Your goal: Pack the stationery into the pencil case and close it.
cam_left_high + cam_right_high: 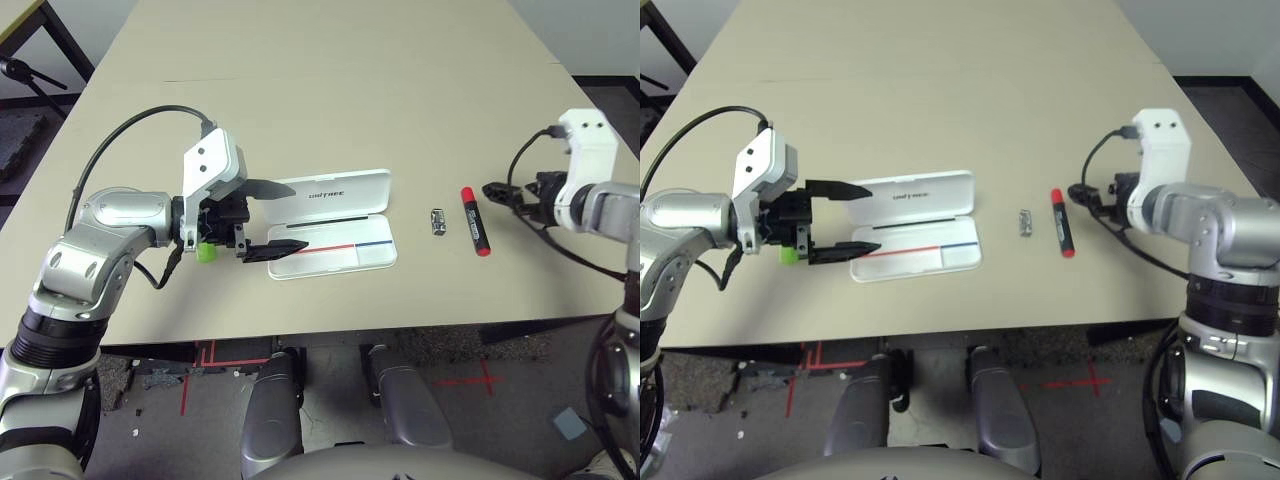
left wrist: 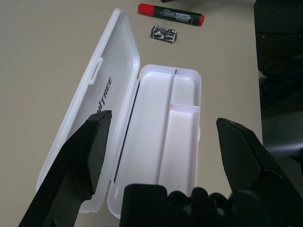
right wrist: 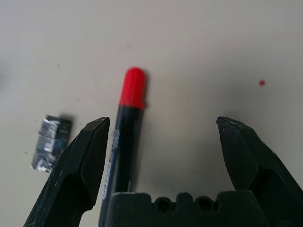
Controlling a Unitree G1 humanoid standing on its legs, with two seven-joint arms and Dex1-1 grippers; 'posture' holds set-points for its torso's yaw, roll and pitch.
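The red marker (image 1: 476,222) lies crosswise to the tray, a long way from the robot's left gripper, so the robot's right gripper should pick it up and turn it in line with the back compartment (image 1: 335,235).
The white pencil case (image 1: 345,188) lies open mid-table, its "UNITREE" lid flat at the back and the striped tray (image 1: 350,255) in front. My left gripper (image 1: 300,216) is open, its fingers spread over the case's left end, nothing between them; in the left wrist view the empty tray (image 2: 156,142) lies past the left gripper (image 2: 163,125). A bright-green piece (image 1: 206,251) peeks out beneath that wrist, left of the case. To the case's right lie the small metal piece (image 1: 437,222) and the red marker (image 1: 475,220). My right gripper (image 3: 161,127) hangs open above the marker (image 3: 125,142).
The tan table (image 1: 300,90) stretches far behind the case. Its front edge runs close below the tray. Black cables trail from both wrists. A dark stand (image 1: 30,75) is off the table's left side.
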